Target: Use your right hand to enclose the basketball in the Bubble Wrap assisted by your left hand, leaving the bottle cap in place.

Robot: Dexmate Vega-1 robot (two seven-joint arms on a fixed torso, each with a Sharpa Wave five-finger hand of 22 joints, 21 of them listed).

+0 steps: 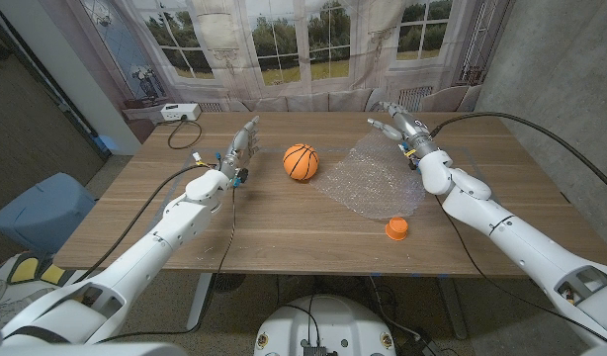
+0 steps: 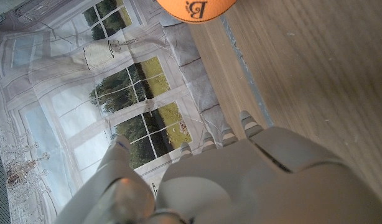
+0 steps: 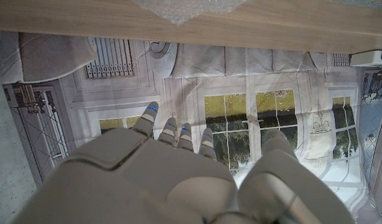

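Note:
The clear Bubble Wrap's thin near edge [image 1: 349,205] is lying flat and loose, so I expect the sheet [image 1: 371,178] to hang down in an open drape when I pick it up.
An orange basketball [image 1: 301,161] sits on the wooden table [image 1: 274,227] near its middle; its edge also shows in the left wrist view [image 2: 196,9]. A clear sheet of Bubble Wrap [image 1: 375,180] lies flat to the ball's right, and a corner of it [image 3: 181,7] shows in the right wrist view. An orange bottle cap [image 1: 397,229] stands at the wrap's near right corner. My left hand [image 1: 241,146] is to the left of the ball, fingers apart, holding nothing. My right hand [image 1: 390,126] hovers by the wrap's far edge, fingers apart and empty.
A white box with a cable [image 1: 178,113] sits at the table's far left corner. A black cable [image 1: 181,138] trails along the far left edge. A printed window backdrop [image 1: 313,40] hangs behind the table. A blue chair [image 1: 42,206] stands at the left.

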